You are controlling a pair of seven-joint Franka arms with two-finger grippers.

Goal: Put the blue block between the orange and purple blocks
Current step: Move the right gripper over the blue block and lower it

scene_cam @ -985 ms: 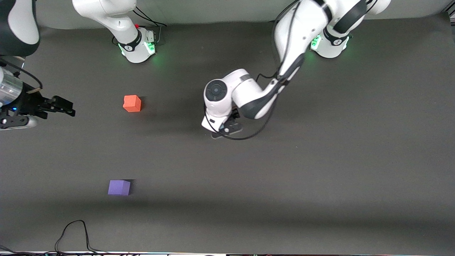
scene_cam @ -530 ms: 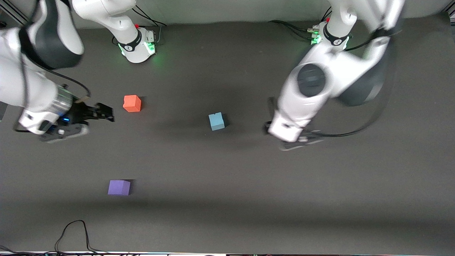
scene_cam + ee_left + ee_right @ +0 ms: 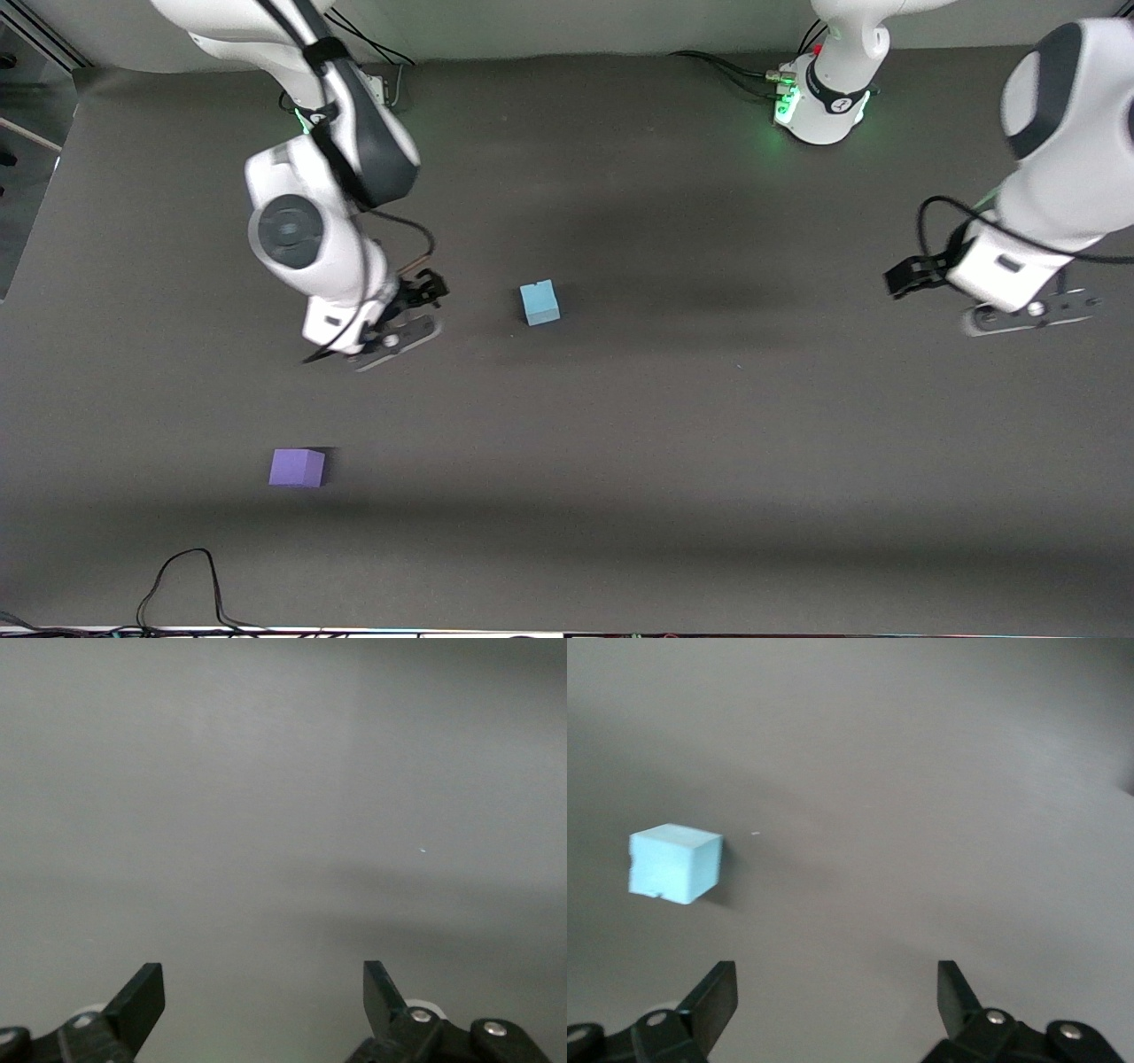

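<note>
My right gripper is open and wide of the blue block [image 3: 539, 303], so it should swing over the block before carrying it between the orange and purple blocks.
The sky-blue block [image 3: 539, 303] [image 3: 673, 863] rests on the dark mat near the table's middle. Nearer the front camera, toward the right arm's end, sits the purple block [image 3: 297, 467]. The orange block is hidden under the right arm. My right gripper [image 3: 431, 291] [image 3: 837, 992] hovers open beside the blue block, on the side toward the right arm's end, holding nothing. Over the mat at the left arm's end, my left gripper [image 3: 899, 279] [image 3: 264, 992] is open and empty; its wrist view shows only bare mat.
A black cable [image 3: 186, 576] loops on the mat at the edge nearest the front camera. The arm bases [image 3: 341, 115] [image 3: 824, 106] stand along the edge farthest from it.
The left arm has swung away from the blue block to its own end of the table, uncovering the block. The right arm has come in over the orange block toward the blue one.
</note>
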